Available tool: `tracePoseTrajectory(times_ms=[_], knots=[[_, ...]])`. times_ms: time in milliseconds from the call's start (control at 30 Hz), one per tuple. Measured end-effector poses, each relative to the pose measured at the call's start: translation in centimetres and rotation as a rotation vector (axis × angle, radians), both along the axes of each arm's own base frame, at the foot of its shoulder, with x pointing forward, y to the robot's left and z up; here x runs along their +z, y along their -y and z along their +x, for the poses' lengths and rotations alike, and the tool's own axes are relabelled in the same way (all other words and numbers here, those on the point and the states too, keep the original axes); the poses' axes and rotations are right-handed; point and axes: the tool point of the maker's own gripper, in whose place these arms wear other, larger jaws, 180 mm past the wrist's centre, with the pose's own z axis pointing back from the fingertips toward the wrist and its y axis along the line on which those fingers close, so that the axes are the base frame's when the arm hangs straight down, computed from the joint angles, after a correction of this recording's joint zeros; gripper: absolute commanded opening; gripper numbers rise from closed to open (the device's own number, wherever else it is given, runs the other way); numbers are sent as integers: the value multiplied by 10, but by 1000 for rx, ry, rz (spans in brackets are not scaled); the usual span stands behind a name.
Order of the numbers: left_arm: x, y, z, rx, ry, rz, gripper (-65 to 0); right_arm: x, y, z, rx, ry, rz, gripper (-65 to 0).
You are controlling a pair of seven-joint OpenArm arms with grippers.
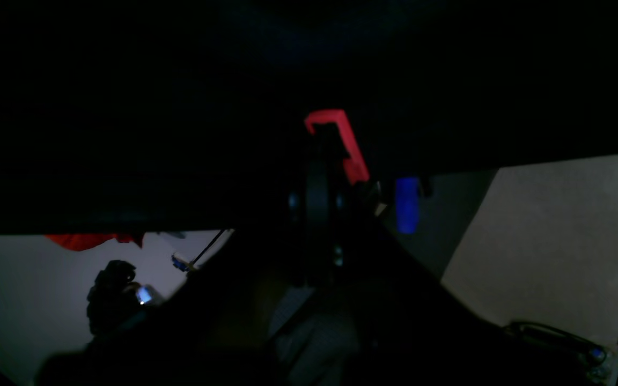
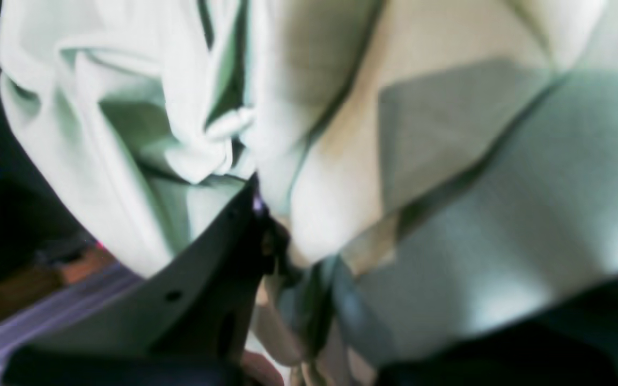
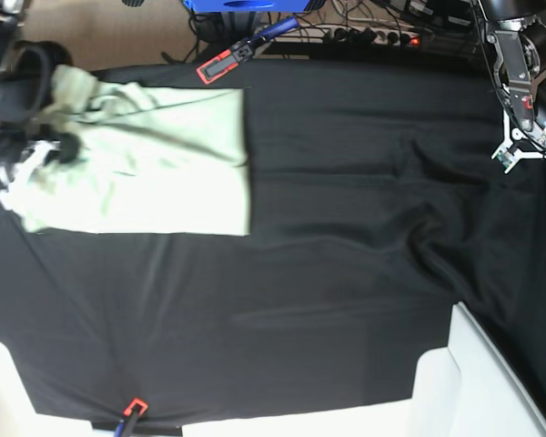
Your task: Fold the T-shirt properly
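Observation:
I should carry the T-shirt's bunched end (image 3: 59,196) back over the flat part (image 3: 187,177) and open my right gripper there, because my right gripper is holding that end out past the T-shirt's flat part.
The pale mint-green T-shirt (image 3: 164,164) lies mostly flat on the left part of the black cloth (image 3: 346,255), and its left end is bunched up. My right gripper (image 3: 47,141) sits on that bunched end. In the right wrist view, folds of the T-shirt (image 2: 448,161) fill the frame and gather between the dark fingers (image 2: 218,268), so the right gripper (image 2: 282,241) is shut on the fabric. My left gripper (image 3: 517,153) hovers at the far right edge, far from the shirt. It is shut and holds nothing. The left wrist view is very dark.
A red clamp (image 3: 220,64) pins the black cloth at the far edge, and another (image 3: 132,410) sits at the near edge. The red clamp (image 1: 341,139) also shows in the left wrist view. Cables and a power strip (image 3: 373,36) lie behind the table. White surface (image 3: 473,382) shows at the near right.

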Motion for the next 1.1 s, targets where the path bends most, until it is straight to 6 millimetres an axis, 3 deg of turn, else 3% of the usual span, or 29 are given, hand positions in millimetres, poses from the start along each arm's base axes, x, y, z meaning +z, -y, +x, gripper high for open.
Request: tracePoseTrajectory(times_ms=[100,367,533,700,933,1100], knots=[[0,0,0,0,1,-2,-650,8,14,8,2,17,-32,-649],[0,0,0,0,0,0,-650,42,16,43,-117,51,-132,-649],[0,0,0,0,0,1,-650,51,-3,57,-232,15,-144,-649],[0,0,0,0,0,0,-650,43,-24,52,-300,-74,-164,-649],[0,0,0,0,0,1,-650,57,-60,51,-343,-88,-184,-649],[-5,11,6,-41,-13,-10,-650,45,-89,39,-300,-143,-204,-649]])
